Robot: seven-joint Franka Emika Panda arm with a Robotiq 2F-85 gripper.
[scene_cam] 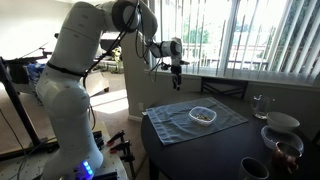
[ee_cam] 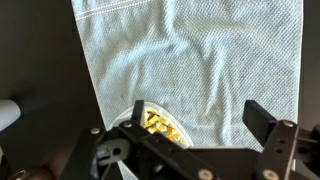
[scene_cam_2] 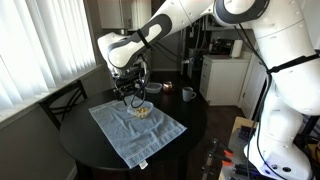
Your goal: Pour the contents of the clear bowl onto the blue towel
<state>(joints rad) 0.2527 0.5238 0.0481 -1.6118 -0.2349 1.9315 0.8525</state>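
My gripper is hanging over the towel (ee_cam: 215,122) next to the clear bowl. Next, I move it toward the bowl and put its fingers on both sides of the bowl's rim (ee_cam: 181,125) before I grip and pour.
The blue towel (scene_cam: 180,122) (scene_cam_2: 130,135) (ee_cam: 190,60) lies flat on the dark round table. The clear bowl (scene_cam: 203,115) (scene_cam_2: 143,111) (ee_cam: 128,122) stands on the towel and holds the brownish-yellow contents (scene_cam: 203,116) (scene_cam_2: 143,110) (ee_cam: 160,125). My gripper (scene_cam: 175,78) (scene_cam_2: 131,92) (ee_cam: 200,125) hangs open and empty above the towel, beside the bowl and not touching it. In the wrist view one finger hides part of the bowl's rim and the other is over bare towel; the gripper body hides the bowl's near part.
In an exterior view, white bowls (scene_cam: 283,122), a clear drinking glass (scene_cam: 260,103) and a dark mug (scene_cam: 255,168) stand past the towel. A mug (scene_cam_2: 188,94) stands near the table's far edge. A chair (scene_cam_2: 62,102) stands by the window blinds.
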